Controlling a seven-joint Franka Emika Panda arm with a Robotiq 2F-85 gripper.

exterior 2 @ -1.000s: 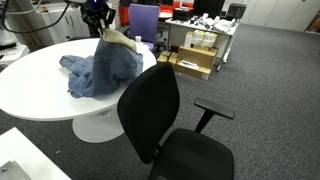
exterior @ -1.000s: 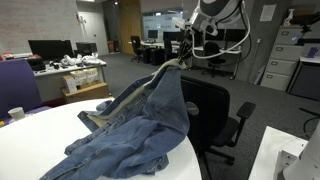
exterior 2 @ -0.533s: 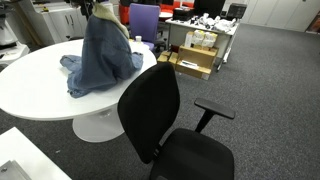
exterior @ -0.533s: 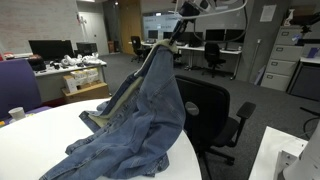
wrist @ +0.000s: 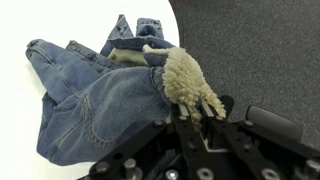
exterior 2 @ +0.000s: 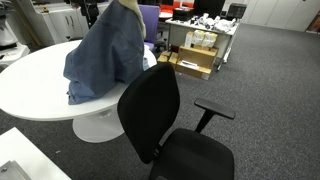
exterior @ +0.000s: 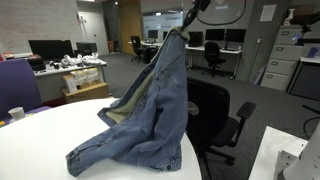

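Observation:
The robot's gripper should carry the jacket's collar across the chair's backrest (exterior 2: 148, 108) and lower it, because the jacket's lower part (exterior: 125, 147) is still lying on the white table, short of the black chair.
A blue denim jacket (exterior: 145, 110) with a cream fleece collar (wrist: 185, 82) hangs from my gripper (wrist: 190, 112), which is shut on the collar. In both exterior views the jacket is lifted high; its lower part (exterior 2: 95, 70) still rests on the round white table (exterior 2: 35, 85). My gripper (exterior: 188, 25) is near the top edge of an exterior view, above the table's edge. In the wrist view the denim hangs down over the white tabletop (wrist: 40, 25).
A black office chair (exterior 2: 165, 115) stands close to the table's edge, also seen from behind the jacket (exterior: 215, 110). A white cup (exterior: 16, 114) sits on the table. Desks, monitors (exterior: 45, 47), boxes (exterior 2: 195, 55) and a purple chair (exterior 2: 148, 22) stand further off on grey carpet.
My gripper has risen with the collar in it. The jacket has been pulled up from a heap into a long hanging drape, with less of it lying on the table.

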